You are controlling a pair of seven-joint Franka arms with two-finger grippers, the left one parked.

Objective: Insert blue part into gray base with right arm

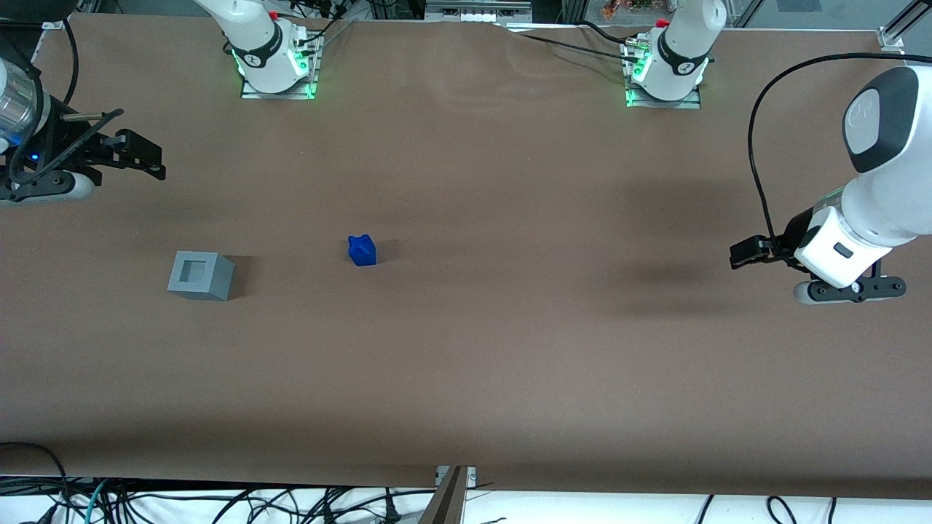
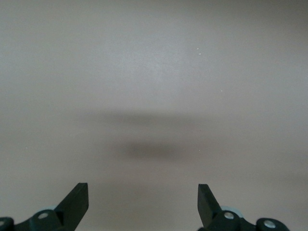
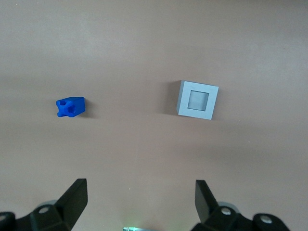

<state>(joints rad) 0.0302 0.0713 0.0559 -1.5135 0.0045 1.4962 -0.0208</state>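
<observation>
The gray base's square hollow (image 3: 198, 100) looks shallow next to the long blue part (image 3: 70, 107), so the blue part will stand out above the gray base when the robot inserts it.
The blue part (image 1: 362, 250) (image 3: 70, 107) rests on the brown table, apart from the gray base (image 1: 200, 275) (image 3: 198, 99). The base stands upright with its square recess facing up and nothing in it. It is nearer the working arm's end and slightly closer to the front camera than the blue part. My right gripper (image 1: 149, 161) (image 3: 139, 187) hangs above the table at the working arm's end, farther from the front camera than the base. It is open, with nothing between its fingers, and touches neither object.
Two arm mounts with green lights (image 1: 277, 69) (image 1: 664, 76) stand along the table edge farthest from the front camera. Cables (image 1: 218, 502) lie below the table's near edge. The brown table (image 1: 510, 327) stretches wide around both objects.
</observation>
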